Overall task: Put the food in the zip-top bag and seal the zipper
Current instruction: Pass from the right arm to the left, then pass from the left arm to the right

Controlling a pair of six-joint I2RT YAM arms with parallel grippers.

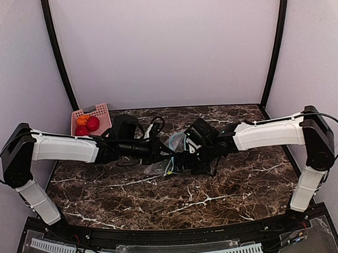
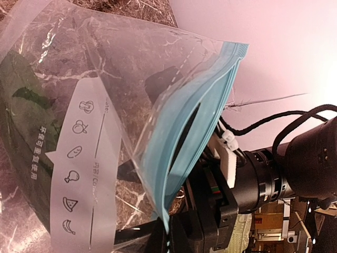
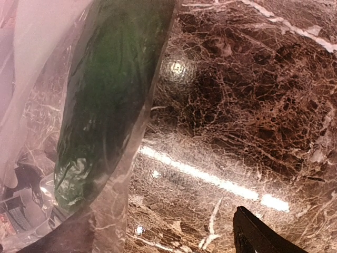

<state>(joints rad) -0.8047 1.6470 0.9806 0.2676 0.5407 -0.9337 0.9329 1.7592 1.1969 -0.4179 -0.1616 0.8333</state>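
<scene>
The middle part of the zipper (image 2: pixel 162 210) is in my left gripper, and the basket of food is closer to that gripper, so next my right gripper takes over the zipper's open edge (image 2: pixel 181 173) first.
The clear zip-top bag (image 1: pixel 172 144) hangs between my two grippers over the middle of the table. Its teal-blue zipper (image 2: pixel 185 132) gapes open in the left wrist view. My left gripper (image 2: pixel 167 238) is shut on the zipper's middle part. My right gripper (image 1: pixel 185 157) is at the bag's mouth. In its own view only one dark fingertip (image 3: pixel 251 227) shows, far from the bag wall (image 3: pixel 113 211), so the jaws stand open. A long dark green thing (image 3: pixel 110 89) lies inside the bag. The food, red pieces (image 1: pixel 92 123) and an orange one (image 1: pixel 82 120), sits in the basket.
The pink slotted basket (image 1: pixel 102 111) stands at the back left corner, beside my left arm. Black cables (image 1: pixel 155 126) loop above the grippers. Purple walls close in the table's back and sides.
</scene>
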